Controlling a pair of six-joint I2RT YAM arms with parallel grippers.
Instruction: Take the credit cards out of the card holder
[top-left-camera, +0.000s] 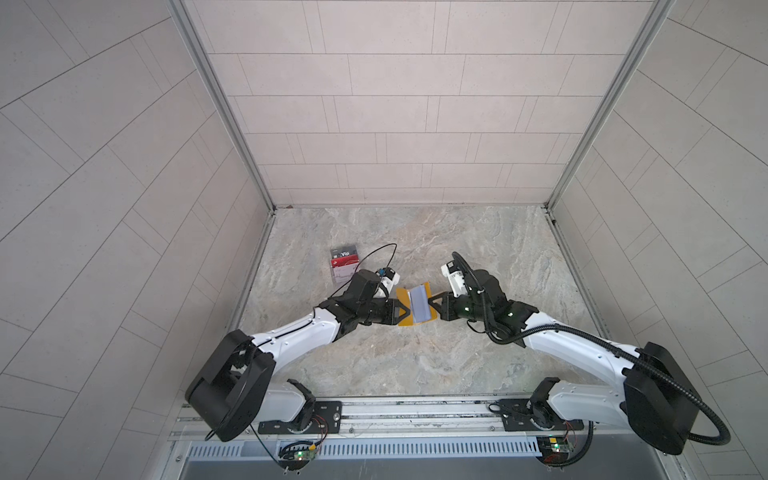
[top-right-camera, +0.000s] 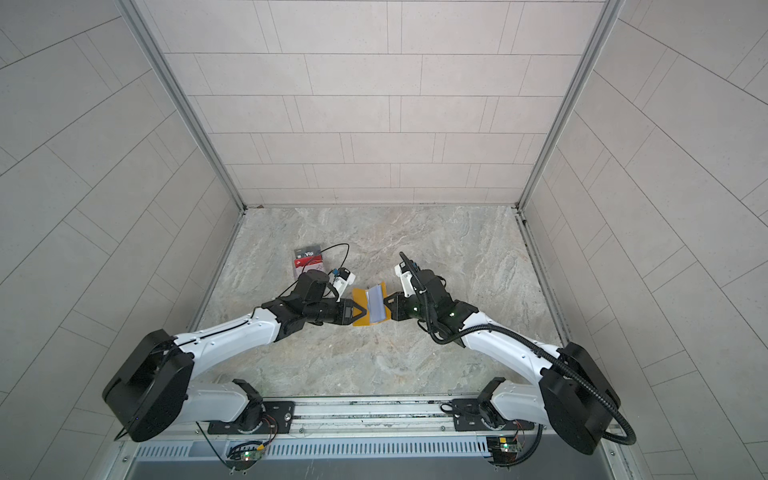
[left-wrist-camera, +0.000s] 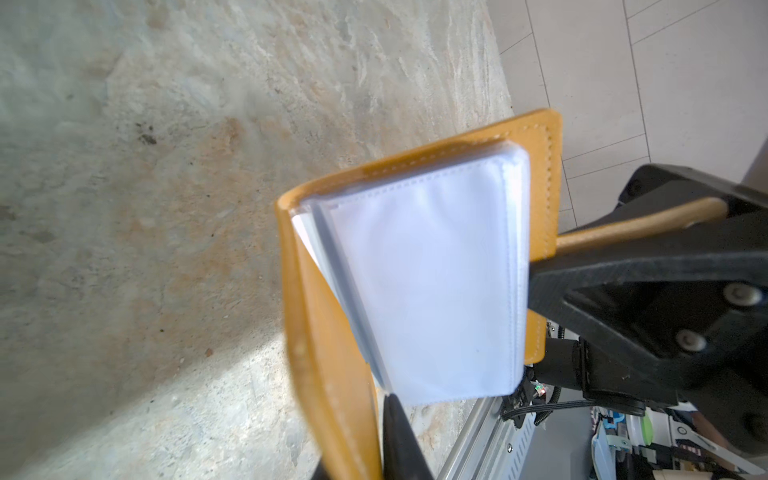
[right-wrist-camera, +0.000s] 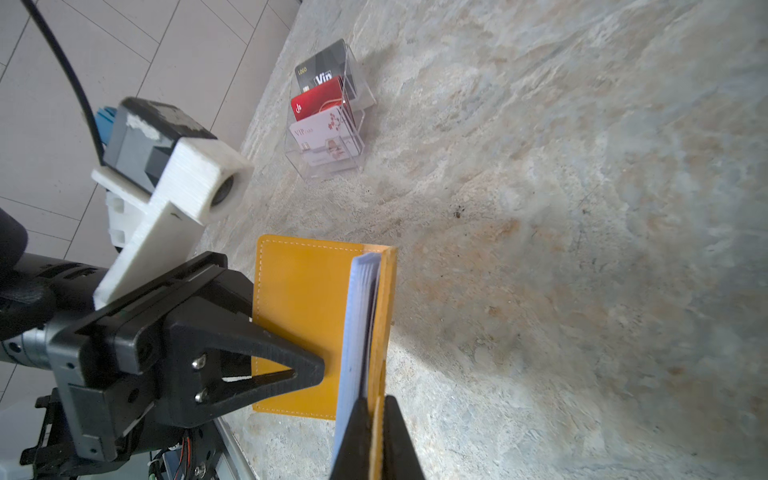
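Observation:
Both of my grippers hold the card holder's covers (top-left-camera: 430, 291) in midair. I should lay it flat, then steady its edge (top-left-camera: 404, 316) with my left gripper to free my right gripper.
The mustard-yellow card holder (top-left-camera: 405, 299) (top-right-camera: 360, 301) hangs open between both arms just above the marble floor, its bluish clear sleeves (left-wrist-camera: 428, 282) fanned out. My left gripper (top-left-camera: 400, 311) (left-wrist-camera: 357, 440) is shut on the left cover (right-wrist-camera: 303, 299). My right gripper (top-left-camera: 432, 305) (right-wrist-camera: 376, 401) pinches the right cover's edge. Three of the credit cards are outside the card holder: a dark grey one (right-wrist-camera: 322, 72), a red one (right-wrist-camera: 318, 102) and a white one (right-wrist-camera: 322, 135).
The cards sit in a clear tiered stand (right-wrist-camera: 365, 99) (top-left-camera: 334, 278) on the floor at the back left, close behind my left wrist. Tiled walls close in the left, right and back. A metal rail (top-left-camera: 415, 409) runs along the front.

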